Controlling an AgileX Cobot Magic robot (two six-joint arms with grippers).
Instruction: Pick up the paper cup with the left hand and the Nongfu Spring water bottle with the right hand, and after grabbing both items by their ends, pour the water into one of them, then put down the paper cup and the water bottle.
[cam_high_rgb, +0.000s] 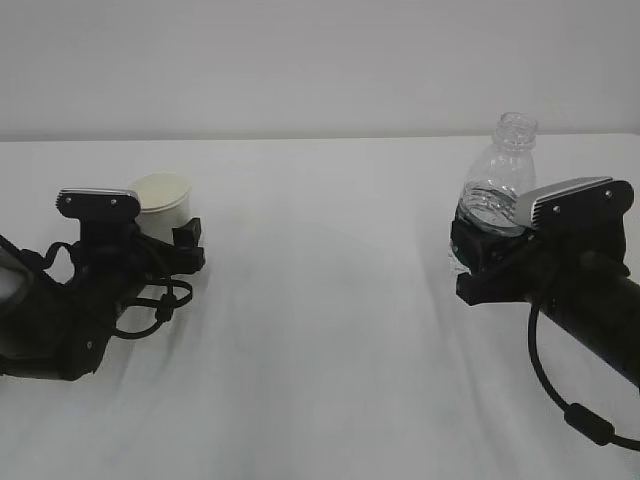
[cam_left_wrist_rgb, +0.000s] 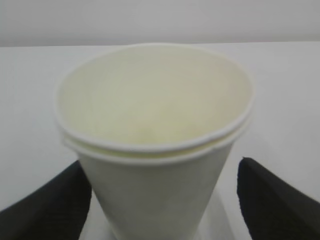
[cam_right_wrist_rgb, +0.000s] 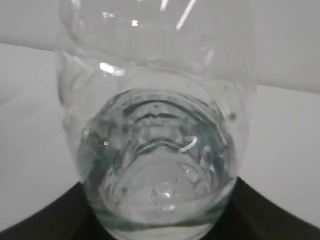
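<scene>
The paper cup (cam_high_rgb: 163, 212) should be empty to its base when I lift it, because the plain cream inner side (cam_left_wrist_rgb: 155, 95) shows inside the cup's open rim.
The cream-white paper cup (cam_high_rgb: 162, 195) stands upright on the table at the left. My left gripper (cam_high_rgb: 168, 236) is open around its lower part. In the left wrist view the cup (cam_left_wrist_rgb: 152, 150) fills the frame, and the left gripper (cam_left_wrist_rgb: 162, 166) has a black finger (cam_left_wrist_rgb: 272, 200) on each side; a gap shows at the right one. The clear Nongfu Spring water bottle (cam_high_rgb: 497, 185) is held capless above the table at the right, with my right gripper (cam_high_rgb: 480, 250) shut on its lower body. Up close, the bottle (cam_right_wrist_rgb: 157, 125) holds water (cam_right_wrist_rgb: 160, 195) low down, and the right gripper (cam_right_wrist_rgb: 160, 186) presses both sides.
A white table (cam_high_rgb: 330, 330) runs to a pale wall at the back. A wide stretch of bare tabletop lies between the two arms. A thick black cable (cam_high_rgb: 560, 400) hangs from the right arm near the front right.
</scene>
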